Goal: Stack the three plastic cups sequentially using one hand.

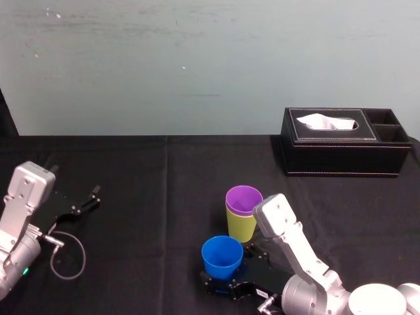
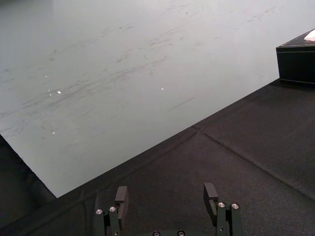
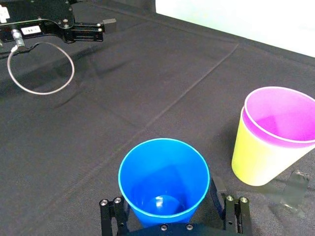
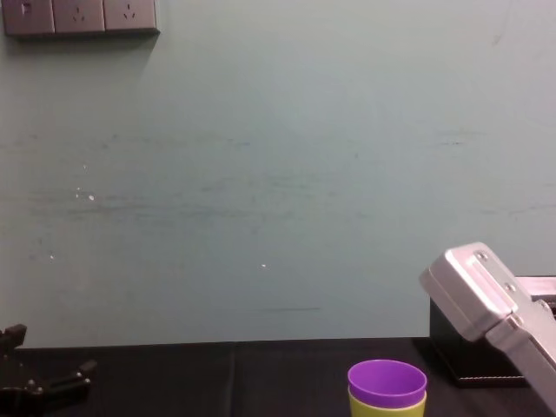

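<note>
The blue cup [image 3: 165,181] should go down nearly to its rim when I lower it into the purple cup, because only a purple band [image 4: 387,400] shows above the lime-green cup.
The blue cup [image 1: 222,256] stands upright on the black cloth near the front edge. My right gripper [image 1: 223,283] straddles it low down, open, one finger on each side of the cup. From the right wrist, the blue cup [image 3: 164,182] sits between the two fingers [image 3: 112,214], with a narrow gap at each side. Just behind it the purple cup [image 1: 243,199] is nested inside the lime-green cup [image 1: 241,228], both upright; they show again as purple cup [image 3: 280,115] and lime-green cup [image 3: 256,160]. My left gripper [image 1: 85,202] rests at the far left, open and empty.
A black tissue box [image 1: 341,141] stands at the back right of the table. A loop of grey cable [image 1: 65,257] lies by the left arm. The right arm's silver housing [image 1: 279,216] rises just right of the nested cups.
</note>
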You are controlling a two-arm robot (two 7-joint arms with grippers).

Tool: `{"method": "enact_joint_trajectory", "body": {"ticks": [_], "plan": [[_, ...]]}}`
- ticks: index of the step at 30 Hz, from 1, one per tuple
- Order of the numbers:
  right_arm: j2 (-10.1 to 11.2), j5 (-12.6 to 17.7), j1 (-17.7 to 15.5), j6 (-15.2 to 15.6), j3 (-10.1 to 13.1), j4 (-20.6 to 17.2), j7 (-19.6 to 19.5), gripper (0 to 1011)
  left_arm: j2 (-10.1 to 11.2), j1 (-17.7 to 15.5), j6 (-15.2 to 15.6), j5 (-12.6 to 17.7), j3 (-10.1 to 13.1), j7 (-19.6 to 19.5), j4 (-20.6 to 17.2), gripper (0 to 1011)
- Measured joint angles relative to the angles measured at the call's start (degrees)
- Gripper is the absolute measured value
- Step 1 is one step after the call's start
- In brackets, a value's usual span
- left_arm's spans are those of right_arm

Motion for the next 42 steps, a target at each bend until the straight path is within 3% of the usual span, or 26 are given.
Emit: {"method": "enact_joint_trajectory", "body": {"ticks": [6, 13, 24, 33, 42], "plan": [[0.0, 0.1, 0.0, 0.0, 0.0, -0.1, 0.0, 927, 0.0, 0.0, 0.0, 0.0, 0.0, 0.0, 0.0, 1000], [0.1, 0.1, -0.1, 0.1, 0.0, -0.1, 0.0, 734, 0.0, 0.0, 0.0, 0.0, 0.0, 0.0, 0.0, 1000], [0.1, 0.2, -0.1, 0.2, 0.0, -0.2, 0.0, 722, 0.0, 0.0, 0.0, 0.0, 0.0, 0.0, 0.0, 1000], [1.5, -1.1, 0.3, -0.4, 0.6, -3.6, 0.3, 722, 0.0, 0.0, 0.0, 0.0, 0.0, 0.0, 0.0, 1000], [2.3, 0.7, 2.8, 2.6, 2.5, -7.0, 2.3, 722, 0.0, 0.0, 0.0, 0.0, 0.0, 0.0, 0.0, 1000]]}}
